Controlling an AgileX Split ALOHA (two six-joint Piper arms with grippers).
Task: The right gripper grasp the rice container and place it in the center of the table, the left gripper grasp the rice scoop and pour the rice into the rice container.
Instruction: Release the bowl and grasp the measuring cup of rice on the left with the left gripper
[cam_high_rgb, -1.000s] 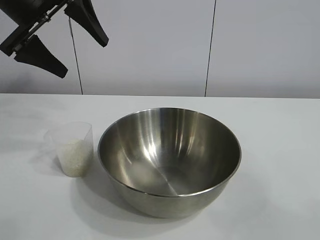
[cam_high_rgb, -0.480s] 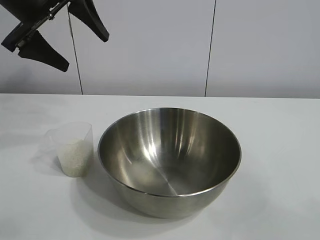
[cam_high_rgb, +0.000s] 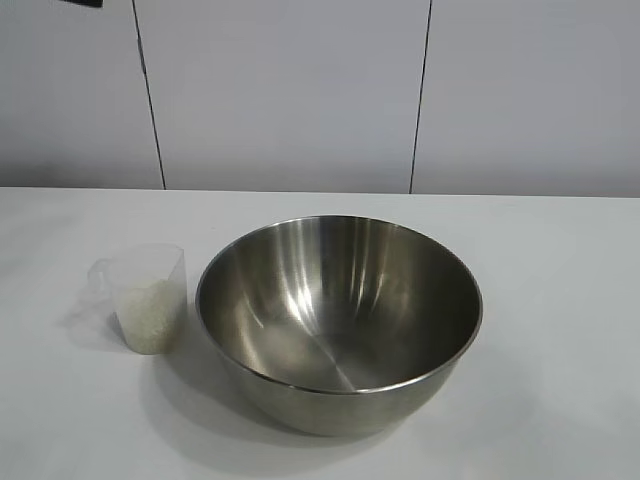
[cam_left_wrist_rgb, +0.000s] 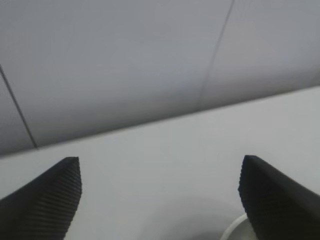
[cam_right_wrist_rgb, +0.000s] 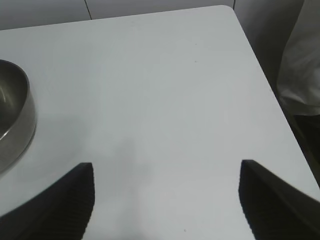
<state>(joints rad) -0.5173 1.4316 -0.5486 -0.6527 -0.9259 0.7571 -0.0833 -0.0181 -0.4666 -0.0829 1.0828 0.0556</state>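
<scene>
The rice takes up just the lower half of the rice scoop (cam_high_rgb: 150, 316), so it will slide out and cover only the rice container's bottom (cam_high_rgb: 335, 365) when the robot pours.
The rice container (cam_high_rgb: 340, 310), a wide shiny steel bowl, stands empty in the middle of the table (cam_high_rgb: 560, 300). Its edge also shows in the right wrist view (cam_right_wrist_rgb: 15, 120). Just left of it stands the rice scoop (cam_high_rgb: 140, 290), a clear plastic cup, upright, with rice (cam_high_rgb: 150, 318) heaped in its lower half. My left gripper (cam_left_wrist_rgb: 160, 158) is open, high above the table's left side, holding nothing; a pale curved rim (cam_left_wrist_rgb: 234, 230) shows by one finger. My right gripper (cam_right_wrist_rgb: 166, 164) is open over bare table to the right of the bowl, out of the exterior view.
A grey panelled wall (cam_high_rgb: 300, 90) stands behind the table. In the right wrist view the table's rounded corner (cam_right_wrist_rgb: 227, 10) and side edge are close, with white cloth (cam_right_wrist_rgb: 302, 65) beyond the edge.
The left gripper has risen toward the upper left and almost left the exterior view. Bowl, scoop and right gripper have not moved.
</scene>
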